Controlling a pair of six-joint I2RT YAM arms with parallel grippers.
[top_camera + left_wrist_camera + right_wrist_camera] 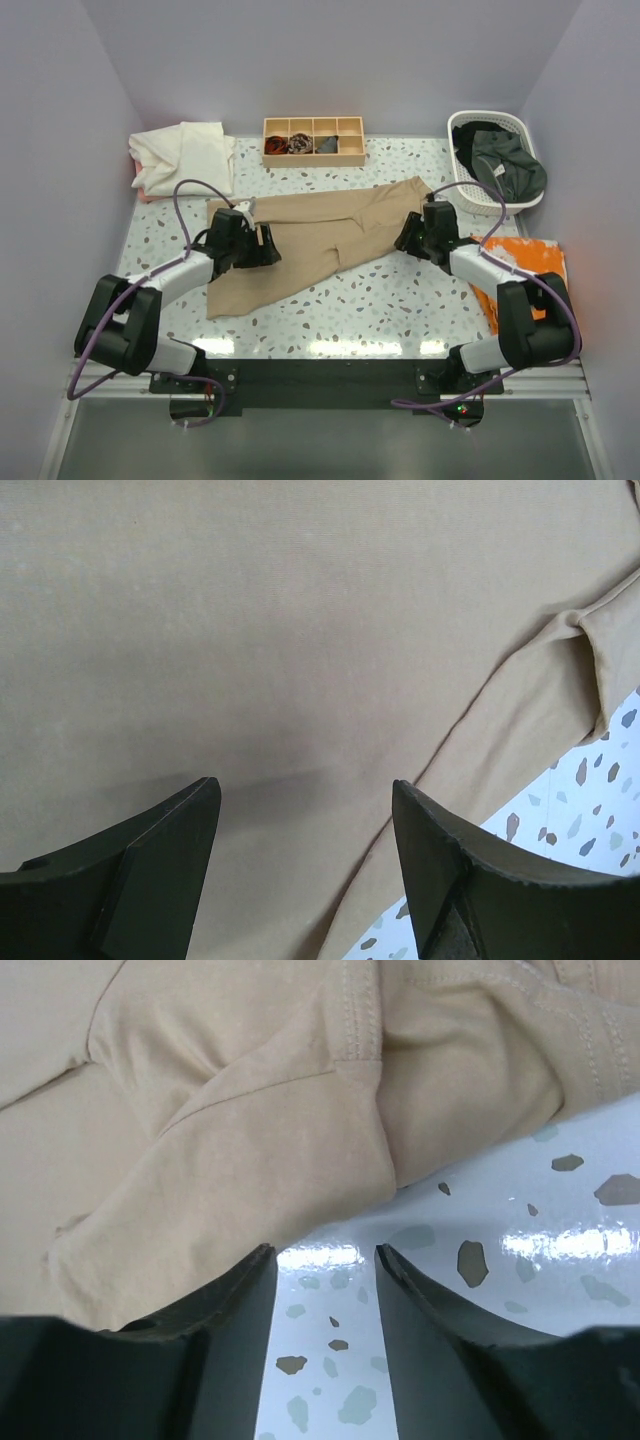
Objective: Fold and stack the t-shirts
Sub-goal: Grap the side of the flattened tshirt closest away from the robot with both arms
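Next, my right gripper works on the tan-beige t-shirt's hem, which lies bunched in doubled layers (362,1095), by lifting its front edge (338,1203) and pulling the loose layer out before folding.
A tan-beige t-shirt (320,235) lies partly folded across the middle of the speckled table. My left gripper (268,246) is open and empty, low over the shirt's left part. In the left wrist view its fingertips (305,800) straddle flat tan cloth (300,630) near a fold edge. My right gripper (408,238) is at the shirt's right end, open and empty. In the right wrist view its fingertips (325,1255) are over bare table just short of the bunched hem (300,1150). A cream-white shirt pile (185,155) lies at the back left. A dark green shirt (505,165) lies in the basket.
A white laundry basket (478,122) stands at the back right. A wooden divided tray (313,152) with small dark items stands at the back centre. An orange cloth (535,258) lies at the right edge under my right arm. Walls close in on three sides.
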